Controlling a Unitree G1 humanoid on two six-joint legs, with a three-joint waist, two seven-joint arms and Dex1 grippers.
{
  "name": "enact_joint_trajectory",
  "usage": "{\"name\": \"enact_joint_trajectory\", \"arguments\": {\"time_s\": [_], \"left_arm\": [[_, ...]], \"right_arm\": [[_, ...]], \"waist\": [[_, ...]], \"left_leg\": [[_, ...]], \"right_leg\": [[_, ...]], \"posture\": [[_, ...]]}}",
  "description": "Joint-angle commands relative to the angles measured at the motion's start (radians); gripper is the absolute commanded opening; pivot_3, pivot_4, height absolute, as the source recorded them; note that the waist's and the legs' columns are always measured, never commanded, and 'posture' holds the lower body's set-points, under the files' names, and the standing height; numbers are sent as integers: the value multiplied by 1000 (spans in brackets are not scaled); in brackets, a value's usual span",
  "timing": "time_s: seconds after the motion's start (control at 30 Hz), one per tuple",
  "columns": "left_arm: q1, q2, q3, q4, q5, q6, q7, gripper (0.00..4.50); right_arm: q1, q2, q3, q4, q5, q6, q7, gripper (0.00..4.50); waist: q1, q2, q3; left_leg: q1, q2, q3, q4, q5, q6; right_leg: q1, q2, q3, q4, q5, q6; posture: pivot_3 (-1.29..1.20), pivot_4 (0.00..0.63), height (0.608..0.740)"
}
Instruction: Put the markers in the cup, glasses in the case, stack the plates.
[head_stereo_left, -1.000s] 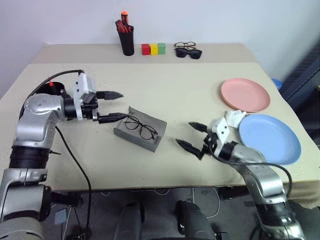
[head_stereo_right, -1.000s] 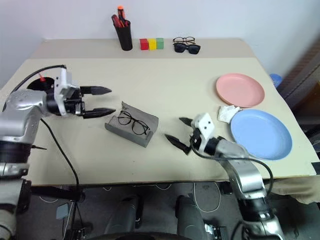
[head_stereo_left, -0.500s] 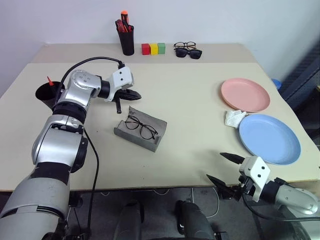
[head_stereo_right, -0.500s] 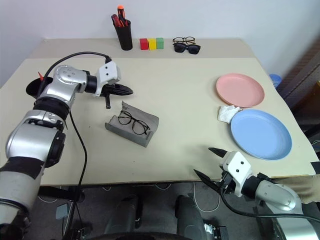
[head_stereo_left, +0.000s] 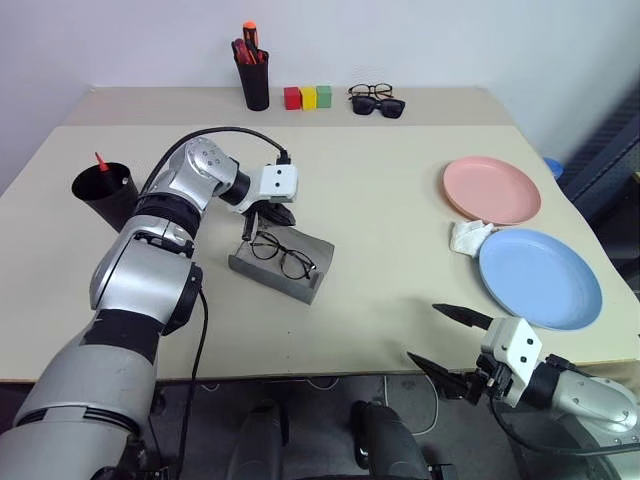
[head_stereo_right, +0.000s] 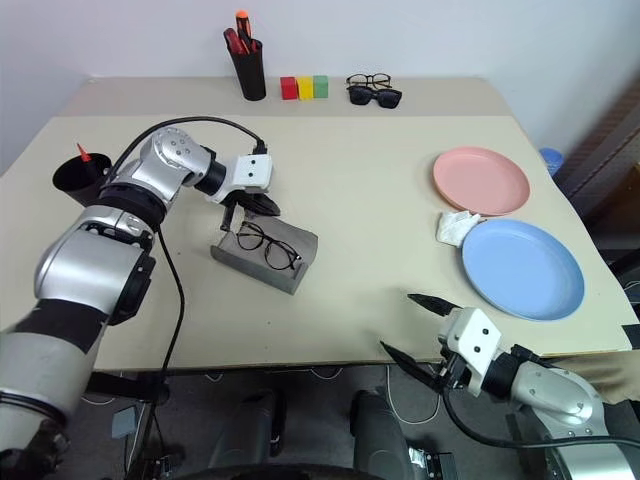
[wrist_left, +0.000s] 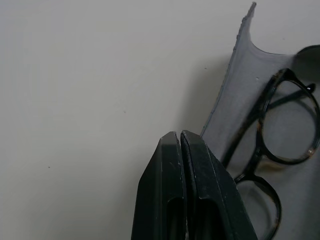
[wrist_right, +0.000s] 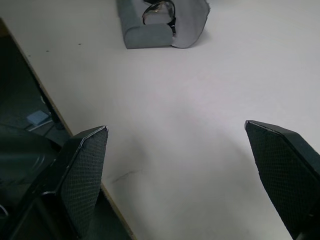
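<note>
The white tissue (head_stereo_left: 468, 238) touches the blue plate's rim (head_stereo_left: 487, 243) at only one edge, so I expect the tissue to stay behind when I lift the blue plate.
The glasses (head_stereo_left: 281, 256) lie inside the grey case (head_stereo_left: 262, 269), whose flap lid (wrist_left: 239, 80) stands open. My left gripper (head_stereo_left: 249, 230) is shut with nothing in it and points down at the far left corner of the case, right beside the flap. At the table's left stands the black cup (head_stereo_left: 108, 196) with a red marker tip (head_stereo_left: 99, 160) poking out of it. The pink plate (head_stereo_left: 491, 189) and the blue plate (head_stereo_left: 541, 278) lie side by side on the right. My right gripper (head_stereo_left: 428, 335) hangs open at the table's front edge, holding nothing.
At the back stand a slim black pen holder (head_stereo_left: 254, 86), three coloured blocks (head_stereo_left: 308, 97) and two other pairs of glasses (head_stereo_left: 376, 100). A crumpled white tissue (head_stereo_left: 468, 236) lies between the plates. The table's front edge (wrist_right: 75, 150) runs just under my right gripper.
My left gripper has shut and swung right and down to the case's flap. The right arm has drawn back from beside the case to the table's front edge, still open.
</note>
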Motion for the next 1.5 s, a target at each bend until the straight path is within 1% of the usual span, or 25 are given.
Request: {"name": "enact_joint_trajectory", "arguments": {"time_s": [0.03,0.1,0.2,0.3,0.4,0.43,0.47,0.5,0.6,0.67,0.73,0.8,0.87,1.0,1.07,1.13,1.17,1.33,1.37,1.4,1.43,1.47,1.5], "left_arm": [[-21,2,20,14,-18,61,-161,45],[-26,10,-4,26,-42,96,-210,45],[-35,21,-55,47,-90,162,-213,45],[-25,50,-129,33,-131,149,-213,45],[36,136,-308,-112,-314,194,-213,45],[82,197,-399,-222,-401,210,-213,45],[128,241,-455,-305,-452,203,-213,45],[164,271,-484,-366,-491,198,-213,45],[215,296,-446,-449,-560,227,-213,45],[227,320,-382,-521,-637,290,-213,45],[233,329,-318,-574,-684,341,-213,45],[222,305,-190,-635,-730,439,-201,45],[236,287,-106,-730,-750,516,-151,45],[350,250,-47,-965,-726,581,-74,45],[393,222,-41,-1035,-724,651,-51,560],[432,206,-54,-1090,-696,670,-47,1285],[443,190,-52,-1105,-687,681,-30,1868],[462,147,-40,-1155,-664,716,0,4448],[463,139,-39,-1156,-648,710,19,4448],[463,134,-39,-1157,-641,710,27,4500],[465,132,-38,-1160,-639,712,27,4500],[466,130,-36,-1161,-637,715,26,4500],[467,126,-33,-1161,-636,720,30,4500]], "right_arm": [[-16,11,-3,-1,39,-32,11,4500],[-29,10,1,7,42,-31,10,4500],[-55,6,8,32,36,-37,13,4500],[-77,6,14,44,36,-36,12,4500],[-104,13,13,70,53,-24,6,4500],[-114,19,8,85,60,-15,-3,4500],[-127,26,0,105,66,-6,-17,4500],[-139,33,-7,123,72,0,-29,4500],[-172,54,-39,166,70,15,-86,4500],[-198,69,-74,190,64,17,-142,4500],[-213,73,-97,203,57,26,-178,4500],[-240,71,-123,236,47,60,-229,4500],[-265,62,-140,280,27,100,-278,4500],[-304,38,-140,386,-21,116,-304,4500],[-318,31,-139,424,-25,126,-304,4500],[-328,25,-136,448,-26,143,-303,4500],[-332,22,-132,457,-28,145,-298,4500],[-351,19,-120,472,-28,169,-295,4500],[-357,22,-117,471,-29,181,-302,4500],[-361,25,-116,468,-29,193,-308,3939],[-364,26,-111,456,-22,212,-305,3719],[-365,27,-107,444,-18,227,-303,3313],[-369,28,-104,432,-18,240,-308,2765]], "waist": [[-1,0,0],[-3,0,0],[-1,0,0],[-1,0,0],[-6,0,0],[-7,0,0],[-11,0,0],[-17,0,0],[-19,2,-1],[-17,2,-1],[-18,2,-1],[-18,1,0],[-19,1,0],[-22,5,-2],[-22,6,-3],[-26,6,-3],[-27,6,-3],[-24,6,-3],[-24,6,-3],[-24,6,-3],[-24,6,-3],[-24,6,-3],[-24,6,-3]], "left_leg": [[0,0,0,0,0,0],[0,0,0,0,0,0],[0,0,0,0,0,0],[0,0,0,0,0,0],[0,0,-1,0,0,0],[0,0,-1,0,0,0],[1,0,-1,0,0,0],[1,1,-1,0,0,0],[3,1,-1,0,0,0],[2,1,-1,1,0,0],[2,0,-1,2,0,0],[1,0,-1,2,0,0],[0,0,-1,2,0,1],[1,0,-1,1,0,1],[3,0,-1,1,0,1],[3,0,-1,1,0,1],[3,0,-1,1,0,1],[3,0,-1,1,0,1],[3,0,-1,1,0,1],[3,0,-1,2,0,1],[3,0,-1,2,0,1],[3,0,-1,2,0,1],[3,0,-1,2,0,1]], "right_leg": [[0,0,0,0,0,0],[0,0,0,0,0,0],[0,0,0,0,0,-1],[0,0,0,1,1,-1],[0,0,0,1,2,-3],[0,0,0,2,2,-3],[0,0,0,2,2,-3],[0,0,1,2,2,-3],[2,0,1,2,2,-4],[2,0,0,3,2,-4],[2,0,1,3,2,-4],[2,0,0,3,2,-4],[1,0,0,3,2,-4],[1,0,1,3,2,-3],[1,0,1,4,1,-3],[1,1,1,6,1,-3],[1,1,1,6,1,-3],[1,1,1,6,1,-3],[1,1,2,6,1,-3],[1,1,2,6,1,-3],[1,1,2,6,1,-3],[1,1,2,6,1,-3],[1,1,2,6,1,-3]], "posture": [[0,150,740],[0,150,740],[0,150,740],[0,150,740],[0,150,740],[0,150,740],[0,150,740],[0,150,740],[0,150,740],[0,150,740],[0,150,740],[0,150,740],[0,150,740],[0,150,740],[0,150,740],[0,150,740],[0,150,740],[0,150,740],[0,150,740],[0,150,740],[0,150,740],[0,150,740],[0,150,740]]}}
